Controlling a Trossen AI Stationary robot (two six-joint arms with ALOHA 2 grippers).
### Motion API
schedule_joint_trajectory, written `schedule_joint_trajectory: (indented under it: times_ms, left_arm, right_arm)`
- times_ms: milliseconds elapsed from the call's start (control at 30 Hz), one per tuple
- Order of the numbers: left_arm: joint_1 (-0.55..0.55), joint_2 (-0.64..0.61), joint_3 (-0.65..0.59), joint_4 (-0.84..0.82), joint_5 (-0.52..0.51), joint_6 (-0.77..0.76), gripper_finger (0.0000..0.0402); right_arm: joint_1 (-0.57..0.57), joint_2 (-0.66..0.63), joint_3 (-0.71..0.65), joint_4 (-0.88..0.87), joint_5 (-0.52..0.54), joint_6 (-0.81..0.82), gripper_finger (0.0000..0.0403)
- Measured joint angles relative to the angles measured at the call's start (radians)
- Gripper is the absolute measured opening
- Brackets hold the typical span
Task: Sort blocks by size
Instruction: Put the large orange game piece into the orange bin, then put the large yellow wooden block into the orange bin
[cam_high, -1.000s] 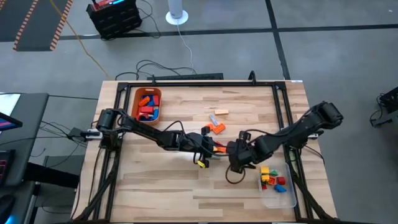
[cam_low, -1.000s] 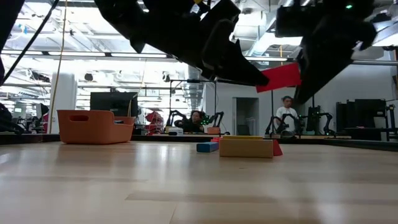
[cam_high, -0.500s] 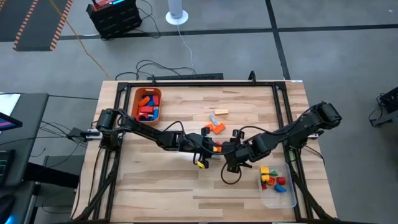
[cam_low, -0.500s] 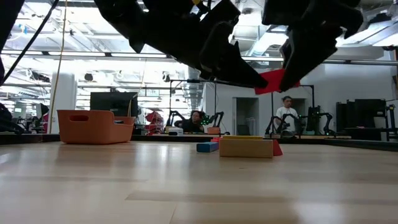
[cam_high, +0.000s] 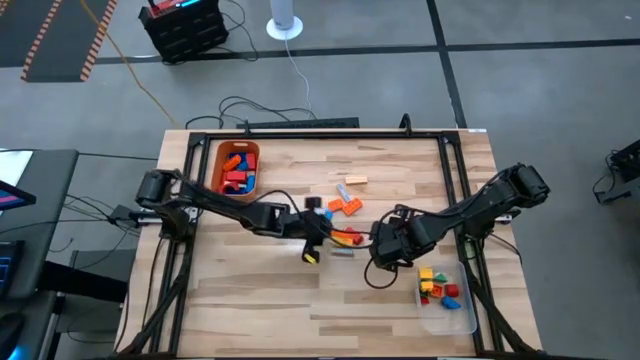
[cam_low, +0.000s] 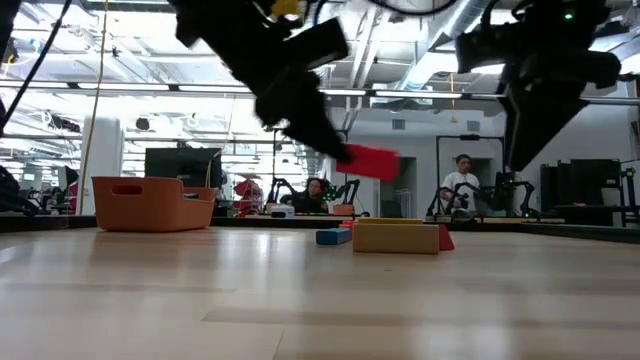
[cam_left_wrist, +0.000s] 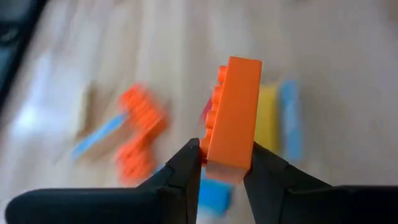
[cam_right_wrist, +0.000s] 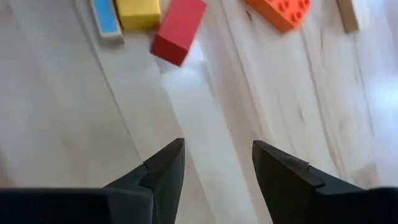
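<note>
The long red-orange block (cam_left_wrist: 236, 112) is clear of the loose blocks, so the robot's left gripper should continue to go to the orange bin of larger blocks (cam_high: 236, 169) and let go above it.
My left gripper (cam_high: 330, 236) is shut on a long red-orange block (cam_low: 372, 161) above the middle of the table. The block also shows in the left wrist view (cam_left_wrist: 234, 112). My right gripper (cam_high: 385, 246) is open and empty (cam_right_wrist: 217, 149), a little to the right of the block. Red (cam_right_wrist: 178, 30), yellow (cam_right_wrist: 138, 12) and blue (cam_right_wrist: 104, 18) blocks show ahead of its fingers. Loose blocks lie flat on the table mid-field, among them an orange brick (cam_high: 346, 206) and a tan one (cam_high: 353, 181). My left gripper pinches the block's two long faces near its one end (cam_left_wrist: 226, 163) between its two fingers. The fingers (cam_low: 318, 128) come slanting down from the table's left and lie along the block. The block sticks out past the fingertips, nearly level and lifted clear of the table.
An orange bin (cam_high: 238, 150) with several larger blocks stands at the far left. A clear tray (cam_high: 450, 318) with several small blocks lies at the near right. Tan (cam_low: 395, 237) and blue (cam_low: 333, 236) blocks lie under the grippers. People show in the room behind.
The red-orange block stood between both grippers. It has gone with my left gripper toward the table's left edge, still clear of the table. My right gripper now stands apart from the block, a little to its right.
</note>
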Motion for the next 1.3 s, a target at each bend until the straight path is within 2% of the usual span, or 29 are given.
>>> schedule_joint_trajectory:
  times_ms: [167,233,300,467,600,867,1100,1200,1300]
  left_arm:
    - [-0.002,-0.107,-0.005,-0.321,-0.256,-0.074,0.0093]
    - [0.001,-0.153,-0.022,-0.456,-0.391,-0.141,0.0093]
    - [0.013,-0.189,-0.037,-0.603,-0.475,-0.247,0.0093]
    - [0.073,-0.276,-0.117,-0.946,-0.492,-0.537,0.0093]
    - [0.135,-0.353,-0.187,-1.097,-0.523,-0.678,0.0093]
    - [0.258,-0.499,-0.299,-1.098,-0.533,-0.701,0.0105]
    - [0.288,-0.565,-0.352,-1.042,-0.536,-0.651,0.0177]
    - [0.281,-0.577,-0.342,-1.037,-0.586,-0.625,0.0205]
    - [0.249,-0.601,-0.334,-0.989,-0.626,-0.625,0.022]
  right_arm:
    - [0.009,0.0,0.0,-0.019,0.002,0.042,0.0219]
    - [0.015,0.0,0.0,-0.011,0.022,0.059,0.0219]
    - [0.021,0.0,0.0,-0.003,0.062,0.084,0.0219]
    - [0.034,0.0,0.0,0.017,0.11,0.114,0.0219]
    - [0.036,0.0,0.0,0.024,0.139,0.107,0.0219]
    - [0.013,0.0,0.0,0.052,0.158,0.081,0.0219]
    - [0.006,0.0,-0.001,0.123,0.214,0.057,0.0219]
    - [0.0,-0.001,-0.023,0.234,0.222,-0.042,0.0219]
    - [0.0,-0.001,-0.072,0.446,0.208,-0.162,0.0219]
